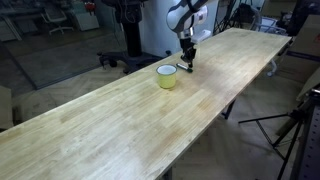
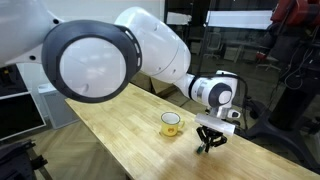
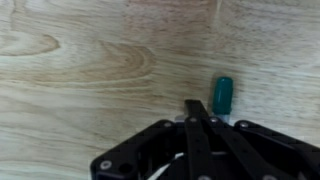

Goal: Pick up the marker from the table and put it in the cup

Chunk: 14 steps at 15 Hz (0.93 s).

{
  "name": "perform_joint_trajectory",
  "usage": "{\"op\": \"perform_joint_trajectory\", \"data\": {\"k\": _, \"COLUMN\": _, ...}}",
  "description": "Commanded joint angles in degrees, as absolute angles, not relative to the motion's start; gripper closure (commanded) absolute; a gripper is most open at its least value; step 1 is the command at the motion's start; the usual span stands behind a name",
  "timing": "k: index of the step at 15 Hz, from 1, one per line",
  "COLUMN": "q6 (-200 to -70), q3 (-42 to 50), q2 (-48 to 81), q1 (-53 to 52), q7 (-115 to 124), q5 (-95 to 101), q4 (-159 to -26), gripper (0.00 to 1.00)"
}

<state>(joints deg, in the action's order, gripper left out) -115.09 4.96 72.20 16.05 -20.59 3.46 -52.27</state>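
The marker's green end is beside my gripper's closed fingers, so next I open them, lift and move over to straddle the marker's body before I close them.
The pale yellow-green cup stands upright on the light wood table; it also shows in an exterior view. My gripper is down at the tabletop just beside the cup, as seen in both exterior views. In the wrist view its fingers are drawn together. The green end of the dark marker sticks out past the fingertips over the wood. The rest of the marker is hidden behind the fingers. The cup is out of the wrist view.
The table is long and narrow with one long edge close to the cup. A tripod stands on the floor off the table's side. Glass partitions and office furniture lie behind.
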Motion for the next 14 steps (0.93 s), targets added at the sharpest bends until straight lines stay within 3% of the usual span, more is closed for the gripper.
{"op": "perform_joint_trajectory", "data": {"k": 1, "q6": -114.56, "q3": 4.38, "q2": 72.42, "q1": 16.22, "q7": -20.79, "q5": 2.96, "q4": -50.01, "gripper": 1.0}}
{"op": "perform_joint_trajectory", "data": {"k": 12, "q6": -115.48, "q3": 1.66, "q2": 69.52, "q1": 15.63, "q7": -20.41, "q5": 0.03, "q4": -51.5, "gripper": 1.0}}
{"op": "perform_joint_trajectory", "data": {"k": 13, "q6": -115.21, "q3": 1.38, "q2": 69.13, "q1": 15.73, "q7": -20.4, "q5": -0.19, "q4": -51.75, "gripper": 0.74}}
{"op": "perform_joint_trajectory", "data": {"k": 14, "q6": -115.45, "q3": 1.19, "q2": 68.67, "q1": 15.8, "q7": -20.33, "q5": -0.39, "q4": -52.13, "gripper": 0.74}}
